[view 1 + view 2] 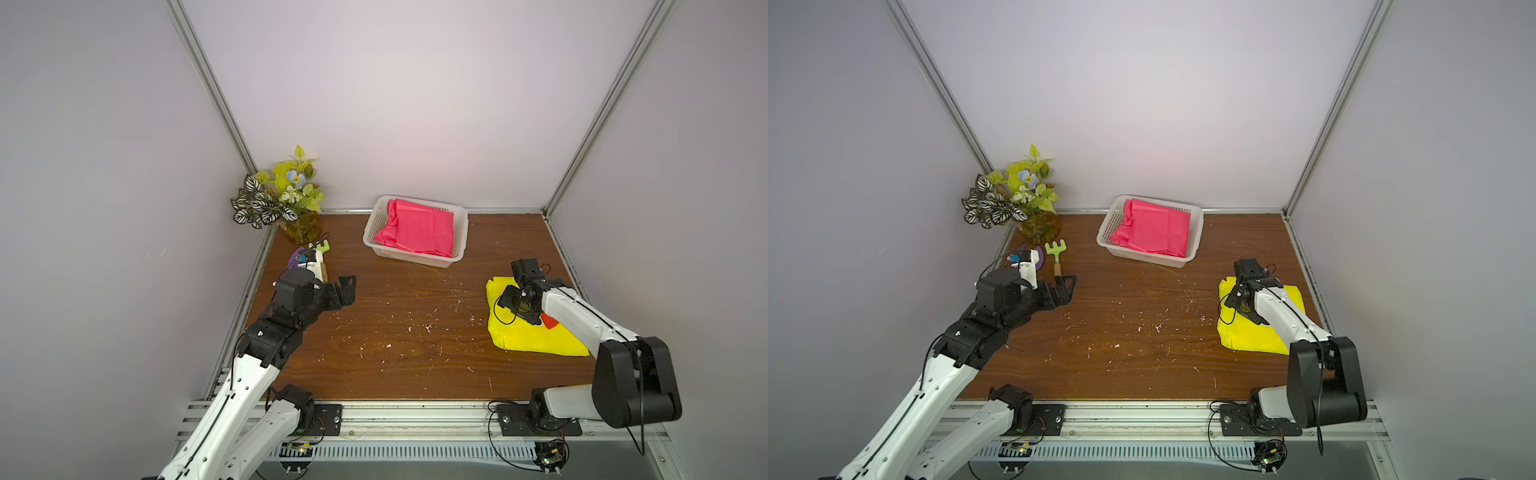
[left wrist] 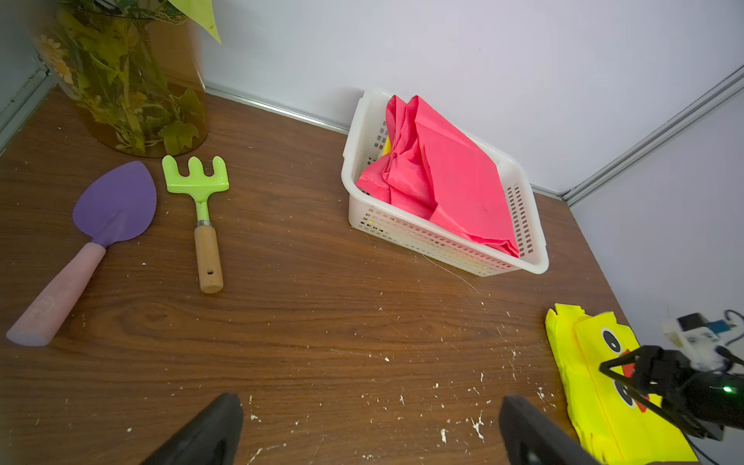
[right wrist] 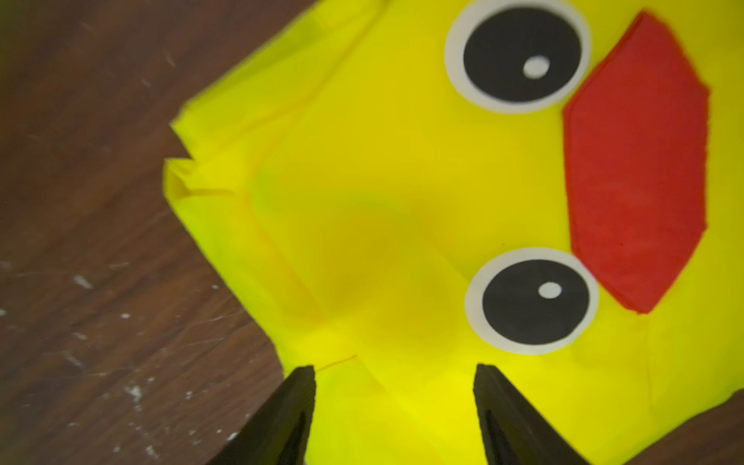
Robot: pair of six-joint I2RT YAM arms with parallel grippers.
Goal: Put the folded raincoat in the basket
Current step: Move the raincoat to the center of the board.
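The folded yellow raincoat [image 1: 520,337] lies beyond my left gripper's reach, so my right gripper should drag it to the table's middle [image 1: 428,321] before both grippers lift it.
The white perforated basket [image 1: 371,227] [image 1: 1108,226] [image 2: 422,238] stands at the back middle of the table, with a folded pink raincoat [image 1: 419,230] [image 1: 1154,230] [image 2: 455,181] lying inside it. A folded yellow raincoat [image 1: 528,338] [image 1: 1250,338] [image 2: 583,354] [image 3: 382,201] with a duck face lies flat on the table's right side. My right gripper [image 1: 517,309] [image 1: 1244,309] [image 2: 620,374] [image 3: 394,368] points down over its near-left part. Its jaws are apart and pinch nothing; whether the tips touch the fabric I cannot tell. My left gripper [image 1: 347,286] [image 1: 1067,286] [image 2: 370,402] hovers wide open over bare wood at the left.
A vase of artificial plants [image 1: 291,199] [image 1: 1021,195] [image 2: 129,80] fills the back left corner. In front of it lie a purple trowel [image 2: 112,205] and a green toy rake [image 1: 1055,253] [image 2: 201,201]. White flecks dot the wooden table [image 1: 395,332]. Walls enclose three sides.
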